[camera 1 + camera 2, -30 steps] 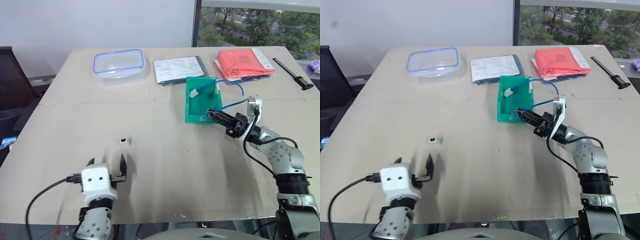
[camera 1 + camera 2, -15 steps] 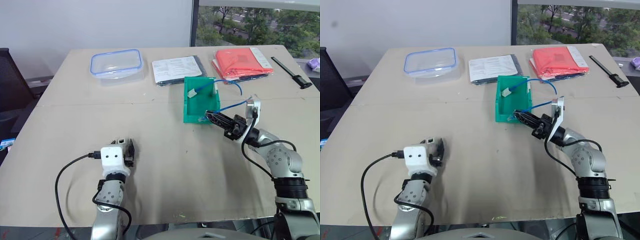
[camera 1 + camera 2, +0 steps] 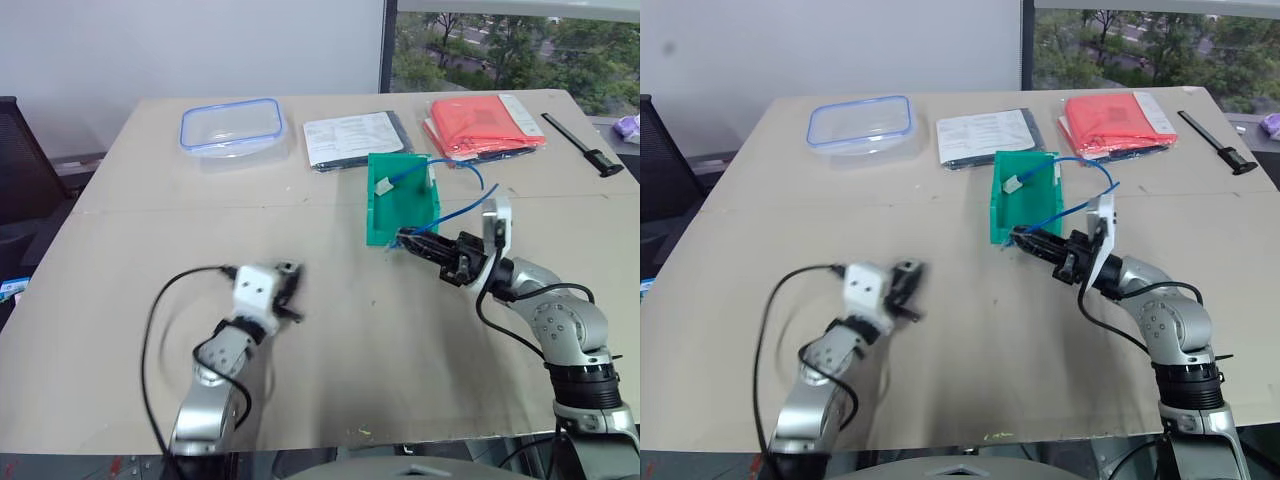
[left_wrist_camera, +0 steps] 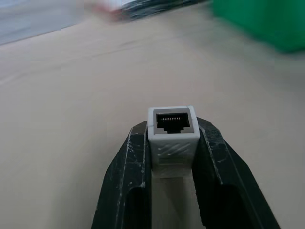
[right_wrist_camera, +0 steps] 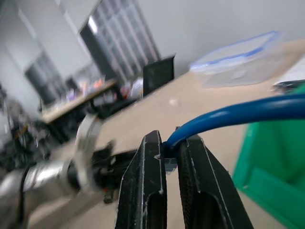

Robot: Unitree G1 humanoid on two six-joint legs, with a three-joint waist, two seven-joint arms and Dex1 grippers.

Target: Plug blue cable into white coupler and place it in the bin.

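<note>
The white coupler's open socket (image 4: 172,122) is clear of its fingers, so my left gripper should keep going toward the blue cable's plug (image 3: 394,244) and let go once the plug is inside.
My left gripper (image 3: 291,289) is shut on the white coupler (image 4: 172,125), its dark socket facing forward between the two black fingers (image 4: 131,157). It hovers over the table left of centre, pointing right. My right gripper (image 3: 408,241) is shut on one end of the blue cable (image 5: 238,112), just in front of the green bin (image 3: 373,205) and pointing left toward the other gripper. The cable (image 3: 458,210) loops back over the bin's right wall, and its other clear plug (image 3: 383,185) lies inside the bin.
Along the table's far side stand a clear blue-rimmed container (image 3: 233,125), a stack of papers (image 3: 355,138), a red folder (image 3: 487,125) and a black tool (image 3: 585,147). A dark chair (image 3: 22,160) is at the left edge.
My left gripper closed on the white coupler, lifted it and swung right toward the table's middle. My right gripper shifted left with the cable end, across the bin's front.
</note>
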